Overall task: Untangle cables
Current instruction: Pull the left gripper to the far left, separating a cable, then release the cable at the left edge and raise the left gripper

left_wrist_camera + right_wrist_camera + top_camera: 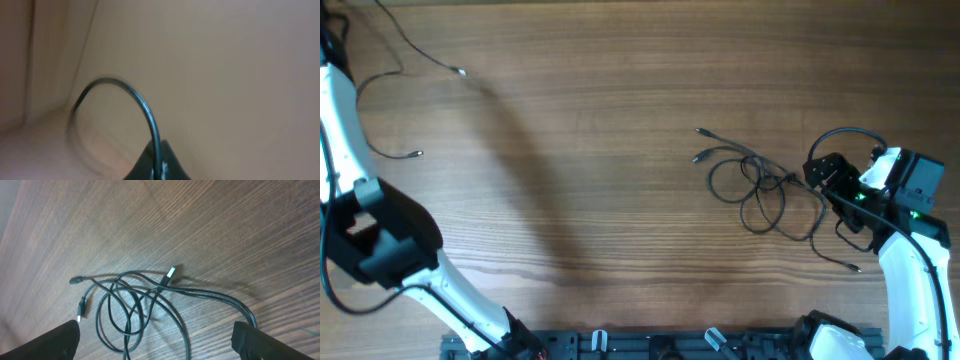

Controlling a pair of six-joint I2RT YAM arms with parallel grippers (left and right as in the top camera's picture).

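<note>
The robot's right gripper should move the tangle to the middle of the table and let go before the left gripper comes over and pulls up a cable, because the tangle lies on the right side, far from the left gripper.
A tangle of thin black cables lies in loose loops on the wooden table at the right, with plugs at its ends. My right gripper is open at the tangle's right edge. In the right wrist view the loops and a silver-tipped plug lie between and ahead of the spread fingers. Another thin black cable runs across the far left. My left gripper is shut on a thin black cable that arcs up from the jaws; that view is blurred.
The left arm's white and black body fills the left edge of the table. The right arm stands at the right edge. A black rail runs along the front edge.
</note>
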